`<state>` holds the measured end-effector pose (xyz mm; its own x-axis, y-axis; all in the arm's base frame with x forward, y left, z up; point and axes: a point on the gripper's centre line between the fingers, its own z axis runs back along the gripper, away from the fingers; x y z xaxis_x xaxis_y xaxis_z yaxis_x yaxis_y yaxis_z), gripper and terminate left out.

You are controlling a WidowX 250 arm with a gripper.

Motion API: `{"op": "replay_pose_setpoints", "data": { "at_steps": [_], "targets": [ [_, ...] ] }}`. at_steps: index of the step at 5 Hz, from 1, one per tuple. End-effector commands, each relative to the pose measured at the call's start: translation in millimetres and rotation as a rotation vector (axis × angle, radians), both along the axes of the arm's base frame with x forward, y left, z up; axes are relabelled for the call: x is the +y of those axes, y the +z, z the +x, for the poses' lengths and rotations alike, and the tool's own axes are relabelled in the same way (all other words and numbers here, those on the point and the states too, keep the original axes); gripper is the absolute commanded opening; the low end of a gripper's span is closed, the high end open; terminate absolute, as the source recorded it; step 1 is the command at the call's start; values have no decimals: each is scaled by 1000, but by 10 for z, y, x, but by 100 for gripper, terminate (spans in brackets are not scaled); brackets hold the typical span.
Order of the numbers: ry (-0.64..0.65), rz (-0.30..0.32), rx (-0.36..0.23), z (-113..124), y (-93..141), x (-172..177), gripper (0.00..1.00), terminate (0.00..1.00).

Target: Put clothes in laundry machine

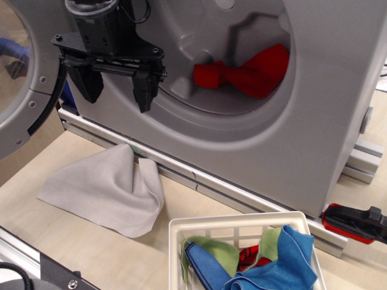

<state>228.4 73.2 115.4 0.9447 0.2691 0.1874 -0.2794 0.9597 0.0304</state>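
Observation:
I expect the bright blue cloth [279,269] to come free when I lift it and to uncover the dark-marked red cloth [249,257], whose edge shows beside it.
The light-grey laundry machine [326,90] fills the back, its round door [18,78] swung open at the left. A plain red cloth [248,72] lies inside the grey drum. My gripper [115,90] hangs in front of the porthole's left rim, fingers pointing down, open and empty. It is left of the red cloth and above a grey cloth [106,190] spread on the table. A white slotted basket [242,232] at the front holds blue cloth [275,269], light green cloth [214,249] and a bit of red cloth with dark markings [247,257].
An aluminium rail [242,193] runs along the machine's base. A red and black clamp [357,222] sits at the right. A metal frame edge [36,266] crosses the bottom left corner. A blue object [13,48] shows behind the door window.

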Motion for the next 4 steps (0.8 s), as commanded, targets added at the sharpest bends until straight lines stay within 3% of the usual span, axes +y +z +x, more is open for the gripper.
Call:
{"op": "replay_pose_setpoints", "data": {
  "at_steps": [1, 3, 4],
  "targets": [
    [0, 0, 0, 0, 0, 0, 100, 0],
    [166, -139, 53, -263, -209, -701, 100, 0],
    [161, -175, 69, -261, -292, -851, 100, 0]
  ]
}}
